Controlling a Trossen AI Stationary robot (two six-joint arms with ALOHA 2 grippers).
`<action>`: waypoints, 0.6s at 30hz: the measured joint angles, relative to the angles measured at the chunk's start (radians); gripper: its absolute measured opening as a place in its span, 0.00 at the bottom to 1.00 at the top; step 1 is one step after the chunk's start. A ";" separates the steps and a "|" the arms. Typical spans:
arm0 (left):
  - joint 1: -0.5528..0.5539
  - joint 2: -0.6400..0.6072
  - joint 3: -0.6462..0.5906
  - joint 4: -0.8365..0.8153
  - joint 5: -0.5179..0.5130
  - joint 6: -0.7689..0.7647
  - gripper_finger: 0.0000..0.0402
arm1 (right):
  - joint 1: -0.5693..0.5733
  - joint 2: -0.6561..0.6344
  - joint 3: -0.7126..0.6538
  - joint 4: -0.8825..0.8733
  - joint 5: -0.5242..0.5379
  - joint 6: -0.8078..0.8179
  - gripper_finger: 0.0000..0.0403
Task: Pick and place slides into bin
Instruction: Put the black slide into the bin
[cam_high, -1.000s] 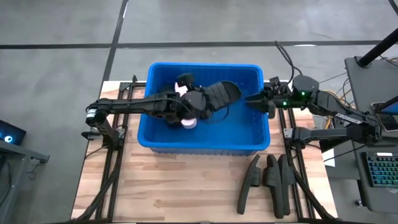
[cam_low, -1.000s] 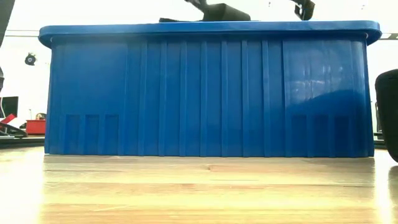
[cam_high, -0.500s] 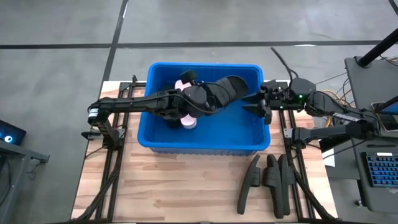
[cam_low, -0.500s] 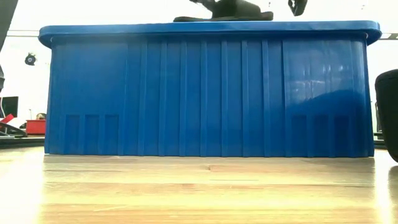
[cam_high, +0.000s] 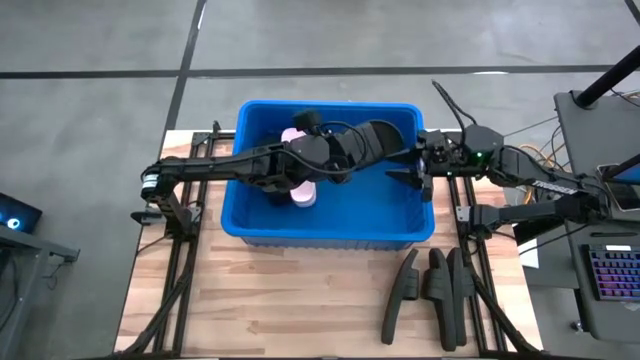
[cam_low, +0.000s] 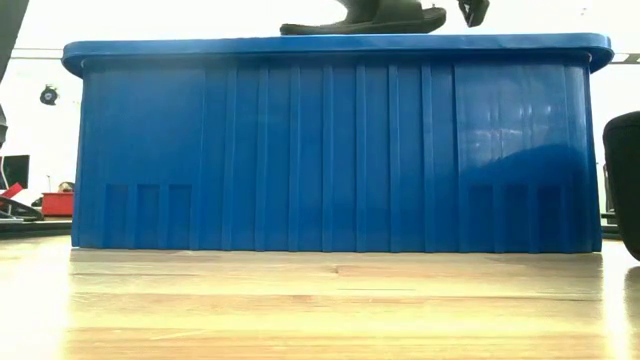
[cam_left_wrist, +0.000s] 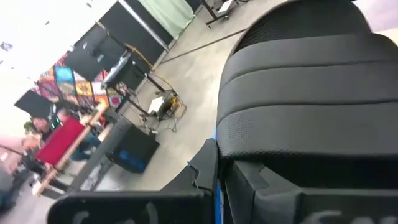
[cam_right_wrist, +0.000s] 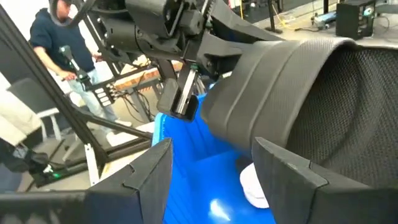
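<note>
The black slide (cam_high: 384, 138) is pointing across the bin. My right gripper should grab its strap (cam_right_wrist: 264, 93) while my left gripper takes a new grip, to turn it in line with the pale pink slide.
My left gripper (cam_high: 335, 155) reaches over the blue bin (cam_high: 260, 225) and is shut on a black slide (cam_high: 368, 140). The slide is above the bin's rim in the low view (cam_low: 365, 17), and its ribbed strap fills the left wrist view (cam_left_wrist: 311, 81). My right gripper (cam_high: 413, 172) is open over the bin's right wall, its fingers (cam_right_wrist: 149, 171) just short of the slide's right end (cam_right_wrist: 323, 87). I cannot tell whether it touches the slide. A pale pink slide (cam_high: 300, 192) lies on the bin's floor. My left gripper holds the black slide at its left end, by the edge of the strap (cam_right_wrist: 208, 102), coming level from the table's left. One finger (cam_right_wrist: 182, 99) shows against the strap. The slide is roughly level and clear of the bin, its far end pointing to the table's right.
Three black slides (cam_high: 430, 288) lie side by side on the wooden table in front of the bin's right corner. The bin's tall near wall (cam_low: 340, 140) fills the low view. A person (cam_right_wrist: 59, 37) stands beyond the table.
My left gripper has lifted the black slide up out of the bin and carried it toward the table's right and far side. The slide has levelled out above the rim. My right gripper has moved left toward the slide, over the bin's right wall.
</note>
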 joint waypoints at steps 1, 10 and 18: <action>-0.004 0.000 0.000 0.015 0.000 0.017 0.00 | 0.000 0.002 0.000 -0.003 0.000 -0.012 0.52; -0.023 0.000 -0.002 0.139 -0.004 0.133 0.00 | 0.000 0.045 -0.001 0.003 0.002 -0.028 0.52; -0.024 -0.001 -0.004 0.133 -0.003 0.138 0.00 | 0.000 -0.015 -0.001 -0.016 0.057 -0.027 0.52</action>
